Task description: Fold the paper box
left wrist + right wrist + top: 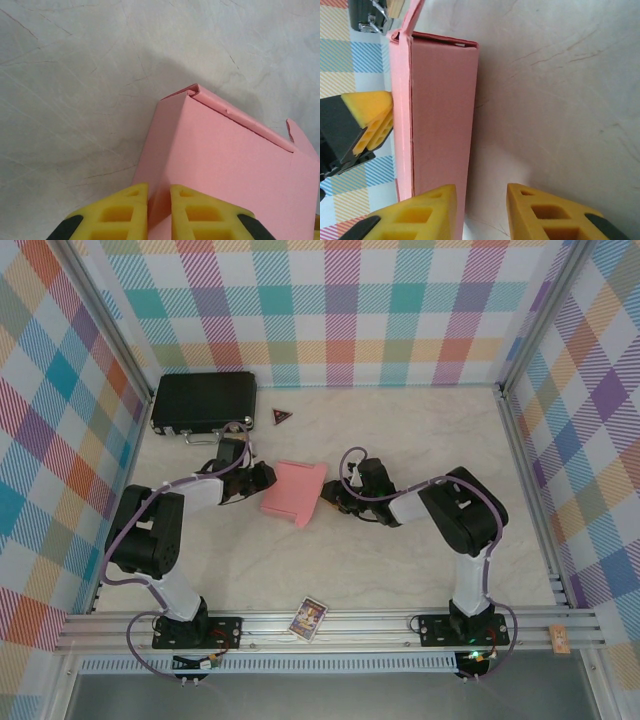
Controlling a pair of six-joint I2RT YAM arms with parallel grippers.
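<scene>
My grippers should straighten the pink box and stand it on edge before they close its flap, because the box lies crooked on its broad side with a loose flap point(303, 520).
The pink paper box point(293, 490) lies in the middle of the table as a partly formed box, with a loose flap point(300, 135) at its far end. My left gripper point(268, 480) reaches it from the left. In the left wrist view, the yellow fingers of that gripper point(159, 200) are shut on a folded edge of the box point(225, 160). My right gripper point(328, 498) is at the box's right side. In the right wrist view the right gripper point(481, 200) stands open, its left finger against the box's side wall point(440, 110), with mostly bare table in the gap.
A black hard case point(203, 402) lies at the back left, with a small dark triangular piece point(283, 417) beside it. A small picture card point(309, 618) rests on the front rail. Checked walls close off three sides.
</scene>
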